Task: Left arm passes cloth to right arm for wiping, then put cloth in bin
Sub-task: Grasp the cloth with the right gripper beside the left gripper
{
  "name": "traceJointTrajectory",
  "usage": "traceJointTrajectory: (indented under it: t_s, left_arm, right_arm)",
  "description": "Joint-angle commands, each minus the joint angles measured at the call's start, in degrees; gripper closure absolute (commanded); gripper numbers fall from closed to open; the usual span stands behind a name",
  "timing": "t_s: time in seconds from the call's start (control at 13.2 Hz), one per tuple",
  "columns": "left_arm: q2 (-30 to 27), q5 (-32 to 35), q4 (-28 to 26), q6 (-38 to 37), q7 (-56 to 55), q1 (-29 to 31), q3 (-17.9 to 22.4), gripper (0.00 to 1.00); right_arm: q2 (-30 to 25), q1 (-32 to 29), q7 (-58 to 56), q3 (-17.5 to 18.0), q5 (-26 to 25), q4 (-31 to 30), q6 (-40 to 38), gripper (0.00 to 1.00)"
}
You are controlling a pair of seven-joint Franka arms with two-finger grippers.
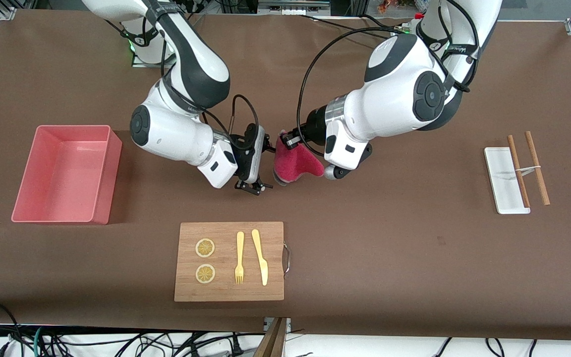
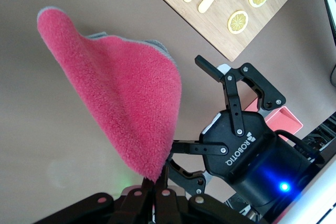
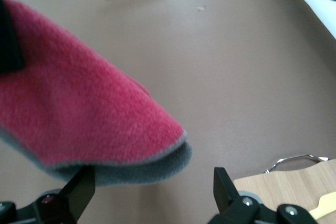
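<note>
I expect the cloth (image 1: 296, 161) to flop over and show a whole grey back when I carry it, because a grey layer (image 3: 140, 174) can be seen under the crimson-pink hem.
The crimson-pink cloth (image 1: 296, 162) with a grey edge hangs in the air over the brown table, above the space between the bin and the white tray. My left gripper (image 1: 287, 139) is shut on its upper corner, and its fingertips (image 2: 156, 188) pinch the cloth (image 2: 121, 87) in the left wrist view. My right gripper (image 1: 266, 166) is open right beside the cloth's free edge. In the right wrist view the cloth (image 3: 79, 108) hangs just in front of the open right gripper (image 3: 155, 192), not between the fingers. The salmon-pink bin (image 1: 103, 193) stands at the right arm's end.
A wooden board (image 1: 229, 287) with two lemon slices, a fork and a knife lies nearer the front camera than the grippers. A small white tray (image 1: 499, 173) with two brown sticks across it lies toward the left arm's end.
</note>
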Motion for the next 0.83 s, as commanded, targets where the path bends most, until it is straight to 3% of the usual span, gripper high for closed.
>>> traceJointTrajectory:
  t_s: [0.0, 0.76]
  left_arm:
    - [-0.09, -0.06, 0.23, 0.30, -0.84, -0.21, 0.25, 1.00]
    - [-0.18, -0.06, 0.23, 0.30, -0.84, -0.12, 0.33, 1.00]
  right_arm:
    - [-0.01, 0.05, -1.71, 0.24, 1.29, -0.21, -0.06, 0.00]
    - [2.45, 3.13, 0.75, 0.50, 1.73, 0.23, 5.03, 0.00]
